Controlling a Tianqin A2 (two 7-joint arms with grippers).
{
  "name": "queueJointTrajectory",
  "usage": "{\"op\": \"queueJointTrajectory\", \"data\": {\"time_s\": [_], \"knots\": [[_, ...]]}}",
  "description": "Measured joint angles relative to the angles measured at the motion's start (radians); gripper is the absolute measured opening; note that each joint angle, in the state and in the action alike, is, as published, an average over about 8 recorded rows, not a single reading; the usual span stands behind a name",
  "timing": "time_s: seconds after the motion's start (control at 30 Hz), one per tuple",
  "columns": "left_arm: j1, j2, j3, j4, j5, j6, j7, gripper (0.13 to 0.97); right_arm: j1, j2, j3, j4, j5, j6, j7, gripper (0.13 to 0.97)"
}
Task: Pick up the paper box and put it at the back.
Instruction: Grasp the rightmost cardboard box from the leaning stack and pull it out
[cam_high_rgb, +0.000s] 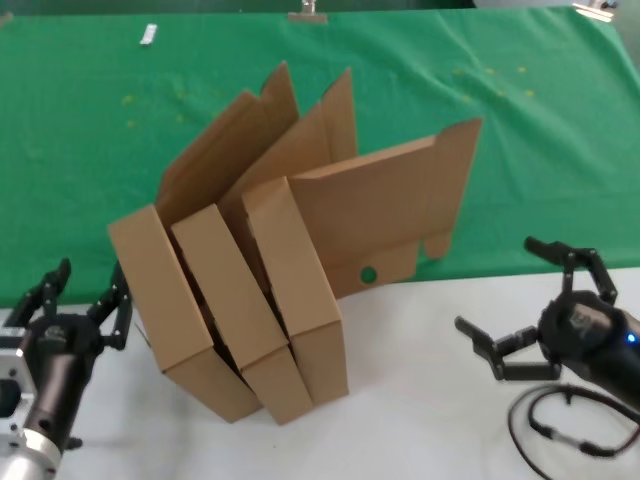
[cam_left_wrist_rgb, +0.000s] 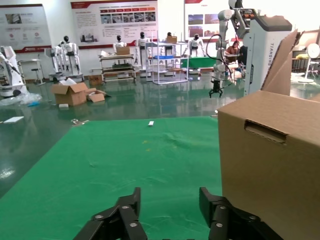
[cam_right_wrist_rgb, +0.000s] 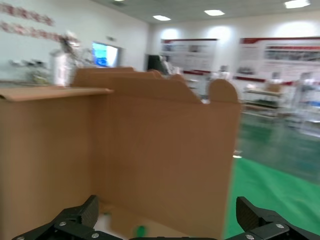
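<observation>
Next, my right gripper swings toward the front and pinches the box's near side's edge (cam_high_rgb: 345, 368) before lifting, because it points at the paper box's broad lid (cam_high_rgb: 385, 200) now.
The paper box (cam_high_rgb: 305, 290) stands on edge at the right of a row of three brown cardboard boxes. Its tall lid (cam_high_rgb: 390, 200) leans back over the green cloth (cam_high_rgb: 540, 150), with a small round hole (cam_high_rgb: 367, 273) in the flap. The two other boxes (cam_high_rgb: 200, 310) stand to its left as a pair. My right gripper (cam_high_rgb: 497, 283) is open, right of the paper box and apart from it; the lid fills the right wrist view (cam_right_wrist_rgb: 165, 150), beyond the gripper (cam_right_wrist_rgb: 167, 210). My left gripper (cam_high_rgb: 90, 275) is open beside the leftmost box (cam_left_wrist_rgb: 270, 170), as the left wrist view (cam_left_wrist_rgb: 169, 197) shows.
The boxes rest on the white tabletop (cam_high_rgb: 420, 400) at the cloth's front edge. A black cable loop (cam_high_rgb: 570, 425) lies under my right arm. A small white object (cam_high_rgb: 148, 35) and a metal clip (cam_high_rgb: 308, 12) sit at the far edge of the cloth.
</observation>
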Motion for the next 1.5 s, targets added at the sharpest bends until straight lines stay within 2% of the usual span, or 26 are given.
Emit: {"op": "queueJointTrajectory", "data": {"time_s": [0.03,0.2,0.3,0.5,0.67,0.9,1.03,1.2,1.5], "knots": [[0.0,0.0,0.0,0.0,0.0,0.0,0.0,0.531,0.022,0.027,-0.038,-0.033,0.027,-0.039,-0.003,0.966],[0.0,0.0,0.0,0.0,0.0,0.0,0.0,0.411,0.178,0.108,-0.223,-0.237,0.1,-0.255,0.0,0.966],[0.0,0.0,0.0,0.0,0.0,0.0,0.0,0.338,0.28,0.109,-0.293,-0.369,0.082,-0.384,0.007,0.966],[0.0,0.0,0.0,0.0,0.0,0.0,0.0,0.259,0.458,0.047,-0.399,-0.629,-0.004,-0.599,-0.014,0.966],[0.0,0.0,0.0,0.0,0.0,0.0,0.0,0.204,0.555,-0.025,-0.565,-0.787,0.031,-0.684,-0.063,0.964],[0.0,0.0,0.0,0.0,0.0,0.0,0.0,0.15,0.62,-0.128,-0.748,-0.899,0.105,-0.714,-0.105,0.963],[0.0,0.0,0.0,0.0,0.0,0.0,0.0,0.15,0.648,-0.177,-0.795,-0.944,0.11,-0.718,-0.123,0.943],[0.0,0.0,0.0,0.0,0.0,0.0,0.0,0.147,0.673,-0.225,-0.807,-0.985,0.088,-0.72,-0.141,0.91],[0.0,0.0,0.0,0.0,0.0,0.0,0.0,0.145,0.699,-0.29,-0.725,-1.047,-0.013,-0.721,-0.172,0.792]]}}
